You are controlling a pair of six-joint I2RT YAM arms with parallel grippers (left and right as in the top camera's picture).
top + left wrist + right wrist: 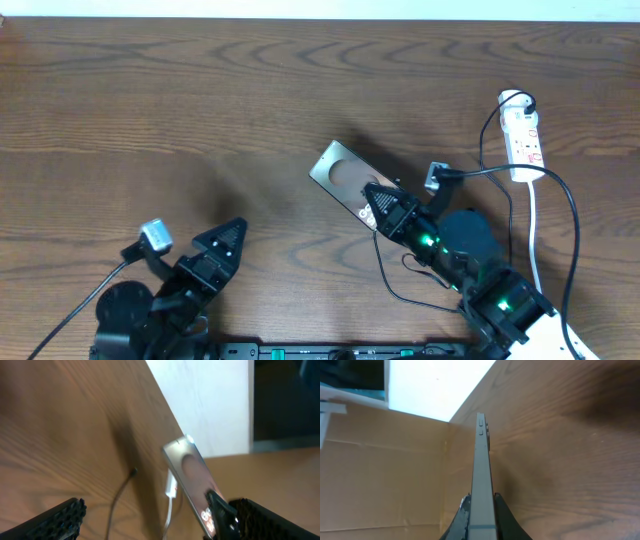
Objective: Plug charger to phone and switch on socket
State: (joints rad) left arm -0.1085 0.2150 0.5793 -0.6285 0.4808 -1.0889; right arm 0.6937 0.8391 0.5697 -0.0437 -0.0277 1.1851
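Observation:
The phone's near end (369, 212) is in my right gripper and the phone's far end is free. My left gripper should carry on going toward that far end (328, 166) and close there.
The phone (343, 175), bronze-brown with a silvery edge, is tilted up above the table at centre. My right gripper (385, 208) is shut on its near end. The right wrist view shows the phone's thin edge (481, 470) clamped between the jaws (481, 499). My left gripper (228, 238) is open and empty, to the left of the phone and apart from it. In the left wrist view (157, 512) it faces the phone (190, 475). The thin black charger cable (387, 288) loops on the table below the phone, and its end (133, 472) lies loose. The white socket (524, 135) is at the far right.
A white cord (534, 235) runs from the socket toward the front edge. Thicker black cables (575, 225) arc beside the right arm. A cardboard wall (380, 475) and a white panel (210, 405) stand past the table's edge.

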